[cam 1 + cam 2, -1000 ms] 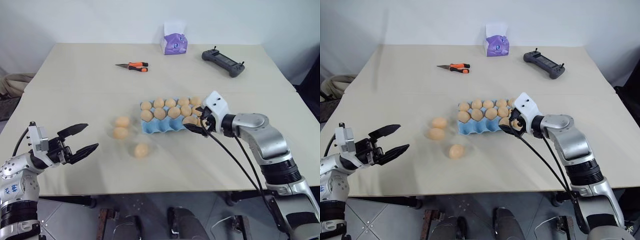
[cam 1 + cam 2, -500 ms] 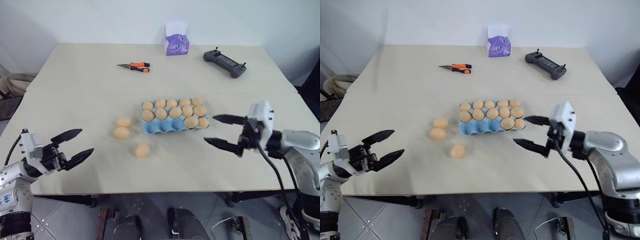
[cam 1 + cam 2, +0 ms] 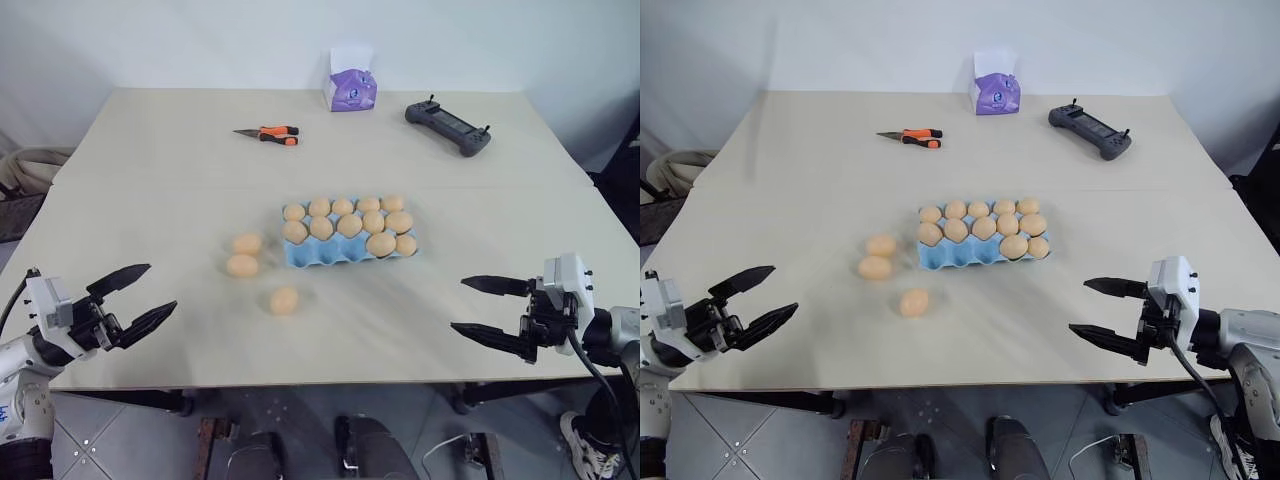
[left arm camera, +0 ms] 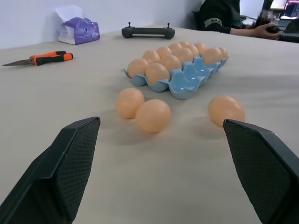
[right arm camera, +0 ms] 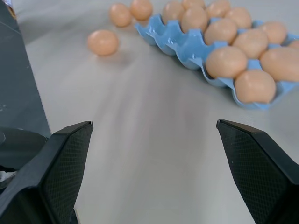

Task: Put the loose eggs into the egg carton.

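The robot's left gripper should keep reaching until its open fingers straddle the egg [image 3: 284,301] nearest the table's front edge, as that egg lies clear of the touching pair [image 3: 244,256].
Three loose eggs lie on the table left of the egg carton: two touching [image 3: 247,243] [image 3: 241,265] and one nearer the front edge [image 3: 284,300]. The light blue egg carton [image 3: 322,257] holds several eggs; the three cups at its front left are bare. My left gripper [image 3: 160,287] hovers open and empty at the near left corner, pointing towards the loose eggs [image 4: 153,115]. At the near right edge my right gripper [image 3: 458,304] is open and empty, well clear of the carton [image 5: 187,46].
At the back of the table are a purple tissue box [image 3: 349,88], orange-handled pliers [image 3: 268,133] and a black controller [image 3: 447,125]. A seated person [image 4: 224,18] shows beyond the table's far side in the left wrist view.
My right gripper has pulled back from the carton's right end to the near right edge, staying open. The left gripper has drifted slightly back toward the near left corner.
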### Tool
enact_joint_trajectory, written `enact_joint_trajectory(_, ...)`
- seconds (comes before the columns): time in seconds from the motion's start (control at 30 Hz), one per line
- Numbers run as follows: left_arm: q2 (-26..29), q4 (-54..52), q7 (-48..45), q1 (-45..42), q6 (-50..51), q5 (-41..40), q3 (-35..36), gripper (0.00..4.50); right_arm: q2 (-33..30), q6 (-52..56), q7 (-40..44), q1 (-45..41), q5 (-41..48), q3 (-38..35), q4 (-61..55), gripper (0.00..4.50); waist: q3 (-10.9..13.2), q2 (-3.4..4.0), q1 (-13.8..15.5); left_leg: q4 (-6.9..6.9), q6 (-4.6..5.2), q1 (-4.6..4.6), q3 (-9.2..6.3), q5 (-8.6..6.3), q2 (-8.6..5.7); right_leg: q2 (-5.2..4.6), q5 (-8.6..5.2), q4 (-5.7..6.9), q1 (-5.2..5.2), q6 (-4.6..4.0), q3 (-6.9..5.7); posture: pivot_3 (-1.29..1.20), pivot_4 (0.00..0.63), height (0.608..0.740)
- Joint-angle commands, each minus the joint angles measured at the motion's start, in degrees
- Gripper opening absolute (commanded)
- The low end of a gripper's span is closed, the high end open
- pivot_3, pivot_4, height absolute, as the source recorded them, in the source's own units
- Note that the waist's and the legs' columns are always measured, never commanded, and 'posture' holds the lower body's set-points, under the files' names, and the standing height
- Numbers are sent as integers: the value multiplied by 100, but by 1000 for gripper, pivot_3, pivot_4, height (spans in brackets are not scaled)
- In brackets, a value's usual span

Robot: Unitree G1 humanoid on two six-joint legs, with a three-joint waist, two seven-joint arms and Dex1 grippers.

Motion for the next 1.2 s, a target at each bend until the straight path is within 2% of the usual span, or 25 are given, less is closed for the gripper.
enact_joint_trajectory(0.03,-70,-381,93,193,-82,-177,197,4500,-90,-144,17,-15,149,-218,-28,4405,0,0,3,0,0,1,0,0,0,0,0,1,0,-1,0,0,150,740)
enact_joint_trajectory(0.33,-527,-1642,714,236,143,-74,-454,4500,-43,-184,-216,-318,10,115,130,4405,0,1,25,2,-1,5,-1,-1,-5,-4,0,-2,10,0,2,0,150,740)
enact_joint_trajectory(0.47,-865,-2571,1464,105,506,349,-1400,4500,17,-170,-361,-371,-10,227,71,4405,0,0,56,2,2,5,-2,1,-6,-2,1,-2,10,1,2,0,150,740)
enact_joint_trajectory(0.67,-932,-3248,2545,-37,1411,1026,-2313,4500,47,-165,-508,-227,37,205,-74,4405,0,1,83,5,4,9,4,2,-6,10,5,-3,12,8,14,0,150,740)
enact_joint_trajectory(0.97,-799,-3559,3693,-210,2765,1884,-2958,4500,62,-213,-666,-4,47,88,-202,4405,0,1,128,9,5,12,4,3,-6,12,5,2,13,9,18,0,150,740)
enact_joint_trajectory(1.2,-1067,-3196,3841,-470,2723,2162,-3324,4500,135,-216,-832,122,65,96,-352,4405,0,1,166,9,5,10,4,3,-7,10,5,1,14,9,17,0,150,740)
